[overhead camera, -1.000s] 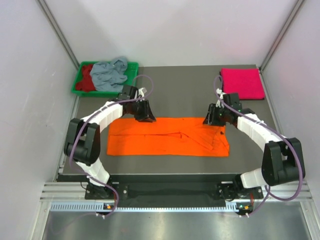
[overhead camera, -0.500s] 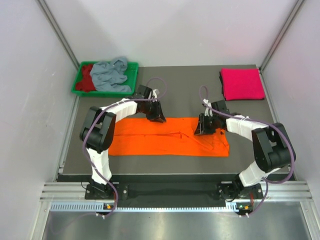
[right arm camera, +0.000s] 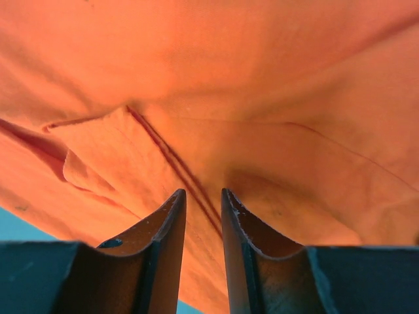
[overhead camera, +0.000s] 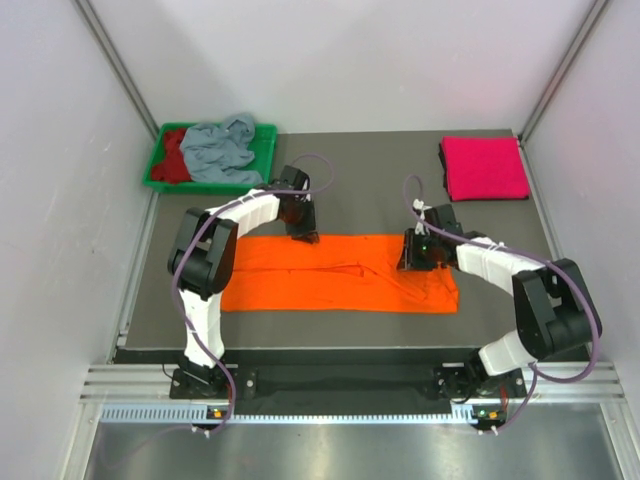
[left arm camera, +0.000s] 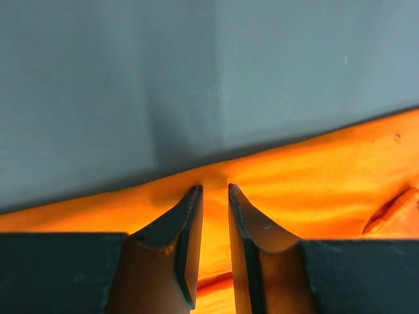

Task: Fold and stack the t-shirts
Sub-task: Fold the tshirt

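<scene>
My right gripper should move over and take the far corner nearest the pink t-shirt, because the gripper is over a seam fold inside the orange t-shirt's edge.
The bright orange t-shirt lies spread in a wide flat band across the mat. My left gripper is at its far edge left of centre. In the left wrist view the jaws are open, with the cloth edge lying flat just beyond the tips. My right gripper is on the shirt's far right part. In the right wrist view the jaws are open over a seam fold. A folded magenta pink t-shirt lies at the back right. Grey-blue and dark red t-shirts lie crumpled in the tray.
The green plastic tray stands at the back left corner of the dark mat. White walls close in the left, right and back sides. Cables loop above both wrists.
Both grippers moved inward along the orange shirt's far edge, then eased back slightly. The left wrist has turned and now sits at the cloth edge. The shirt has not visibly shifted.
</scene>
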Robot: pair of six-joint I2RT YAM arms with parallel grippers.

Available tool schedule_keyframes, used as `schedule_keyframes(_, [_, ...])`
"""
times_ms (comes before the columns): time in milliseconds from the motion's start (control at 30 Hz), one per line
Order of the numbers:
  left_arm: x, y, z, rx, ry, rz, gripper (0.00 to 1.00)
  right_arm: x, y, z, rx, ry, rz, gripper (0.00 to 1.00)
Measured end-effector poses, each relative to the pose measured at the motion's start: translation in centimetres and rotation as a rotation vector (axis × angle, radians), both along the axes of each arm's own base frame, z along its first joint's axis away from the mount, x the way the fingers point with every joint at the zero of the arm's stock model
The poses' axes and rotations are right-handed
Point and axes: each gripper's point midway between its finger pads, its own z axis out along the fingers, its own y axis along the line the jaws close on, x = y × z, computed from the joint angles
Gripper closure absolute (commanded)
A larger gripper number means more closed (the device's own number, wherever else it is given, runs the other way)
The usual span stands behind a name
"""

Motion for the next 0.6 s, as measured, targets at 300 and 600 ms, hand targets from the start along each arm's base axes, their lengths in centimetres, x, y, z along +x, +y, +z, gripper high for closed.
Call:
schedule_keyframes(300, [0.3,1.3,-0.1,0.068,-0.010,0.014,0.72,5.2,-4.5,4.4,-0.056,-0.089,-0.220,0.63])
schedule_keyframes(600, [0.4,1.5,-0.2,0.070,-0.007,0.023,0.73,10.2,-10.1,4.3,-0.121,-0.097,-0.352,0.66])
